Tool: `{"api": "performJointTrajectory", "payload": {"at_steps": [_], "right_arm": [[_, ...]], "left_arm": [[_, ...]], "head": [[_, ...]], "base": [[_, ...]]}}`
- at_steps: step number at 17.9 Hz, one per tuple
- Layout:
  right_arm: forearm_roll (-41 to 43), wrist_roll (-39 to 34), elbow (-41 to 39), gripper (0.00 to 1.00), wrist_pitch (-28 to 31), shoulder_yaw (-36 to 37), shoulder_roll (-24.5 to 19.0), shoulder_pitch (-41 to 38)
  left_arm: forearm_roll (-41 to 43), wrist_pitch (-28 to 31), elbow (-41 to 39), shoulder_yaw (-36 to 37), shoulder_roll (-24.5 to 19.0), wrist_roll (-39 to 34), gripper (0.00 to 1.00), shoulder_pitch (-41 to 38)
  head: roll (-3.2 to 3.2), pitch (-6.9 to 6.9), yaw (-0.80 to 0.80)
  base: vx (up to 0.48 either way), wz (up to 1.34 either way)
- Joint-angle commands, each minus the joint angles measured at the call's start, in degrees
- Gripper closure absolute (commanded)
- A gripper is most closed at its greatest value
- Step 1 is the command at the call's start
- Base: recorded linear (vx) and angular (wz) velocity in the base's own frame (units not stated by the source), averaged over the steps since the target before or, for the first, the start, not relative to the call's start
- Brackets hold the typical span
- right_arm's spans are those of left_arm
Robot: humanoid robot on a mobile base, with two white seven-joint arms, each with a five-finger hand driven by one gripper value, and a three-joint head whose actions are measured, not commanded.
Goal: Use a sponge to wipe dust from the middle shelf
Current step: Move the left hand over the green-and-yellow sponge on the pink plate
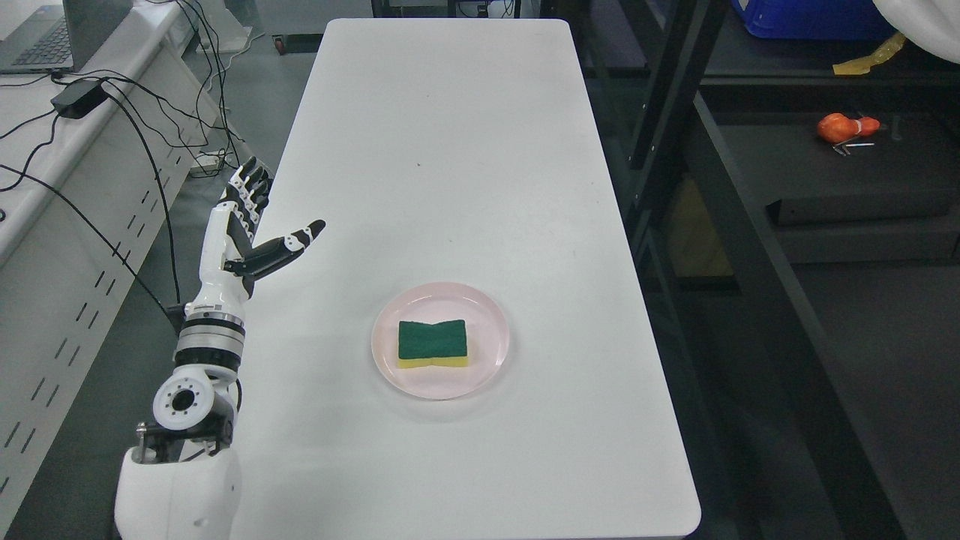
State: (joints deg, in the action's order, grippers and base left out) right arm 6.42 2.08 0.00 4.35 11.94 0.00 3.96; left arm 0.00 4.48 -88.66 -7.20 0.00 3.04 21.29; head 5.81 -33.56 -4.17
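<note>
I expect the sponge (pixel 433 343) to keep its slab shape, with its ends held out, when I lift and carry it, because a thick yellow base (pixel 433 363) backs its green top.
A sponge (pixel 433 343) with a green top and yellow base lies flat on a pink plate (pixel 491 311) on the white table (pixel 450 150), near its front middle. My left hand (pixel 259 217) is at the table's left edge, well left of the plate and apart from it. Its fingers are spread, the thumb points toward the table, and it holds nothing. The right arm is out of view. A dark shelf unit (pixel 750 225) stands to the right of the table.
A white bench (pixel 75 187) with a laptop (pixel 52 37), a power brick and loose cables stands on the left. On the dark shelves at the right lie an orange object (pixel 844 127) and a blue bin (pixel 810 19).
</note>
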Motion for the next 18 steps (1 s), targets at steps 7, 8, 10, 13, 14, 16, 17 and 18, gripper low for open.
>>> {"api": "performJointTrajectory", "payload": {"at_steps": [7, 8, 10, 13, 14, 16, 17, 18], "right_arm": [[0.0, 0.0, -1.0, 0.00, 0.0, 0.0, 1.0, 0.0], [0.0, 0.0, -1.0, 0.00, 0.0, -0.1, 1.0, 0.0], [0.0, 0.0, -1.0, 0.00, 0.0, 0.0, 1.0, 0.0], [0.0, 0.0, -1.0, 0.00, 0.0, 0.0, 1.0, 0.0], [0.0, 0.0, -1.0, 0.00, 0.0, 0.0, 1.0, 0.0], [0.0, 0.0, -1.0, 0.00, 0.0, 0.0, 1.0, 0.0], [0.0, 0.0, -1.0, 0.00, 0.0, 0.0, 1.0, 0.0], [0.0, 0.0, -1.0, 0.00, 0.0, 0.0, 1.0, 0.0]], "left_arm": [[-1.4, -0.2, 0.1, -0.1, -1.0, 0.0, 0.02, 0.2], [-1.3, -1.0, 0.1, 0.4, -1.0, 0.6, 0.02, 0.0], [4.7, -8.7, 0.1, 5.9, -5.1, 3.5, 0.06, -0.5], [22.9, -23.9, 0.2, 16.1, -19.4, 8.9, 0.13, 0.7], [29.2, -27.8, 0.2, 17.6, -21.6, 11.0, 0.13, 2.3], [43.3, -36.1, 0.5, 20.9, -25.2, 17.8, 0.13, 6.0], [49.0, -39.5, 0.6, 21.9, -26.4, 20.2, 0.13, 7.6], [54.4, -42.4, 0.7, 23.4, -27.0, 21.4, 0.13, 9.1]], "head": [[0.00, 0.00, 0.00], [0.00, 0.00, 0.00], [0.00, 0.00, 0.00], [0.00, 0.00, 0.00], [0.00, 0.00, 0.00], [0.00, 0.00, 0.00], [0.00, 0.00, 0.00], [0.00, 0.00, 0.00]], "base": [[0.000, 0.00], [0.000, 0.00], [0.000, 0.00], [0.000, 0.00], [0.000, 0.00], [0.000, 0.00], [0.002, 0.01], [0.002, 0.01]]}}
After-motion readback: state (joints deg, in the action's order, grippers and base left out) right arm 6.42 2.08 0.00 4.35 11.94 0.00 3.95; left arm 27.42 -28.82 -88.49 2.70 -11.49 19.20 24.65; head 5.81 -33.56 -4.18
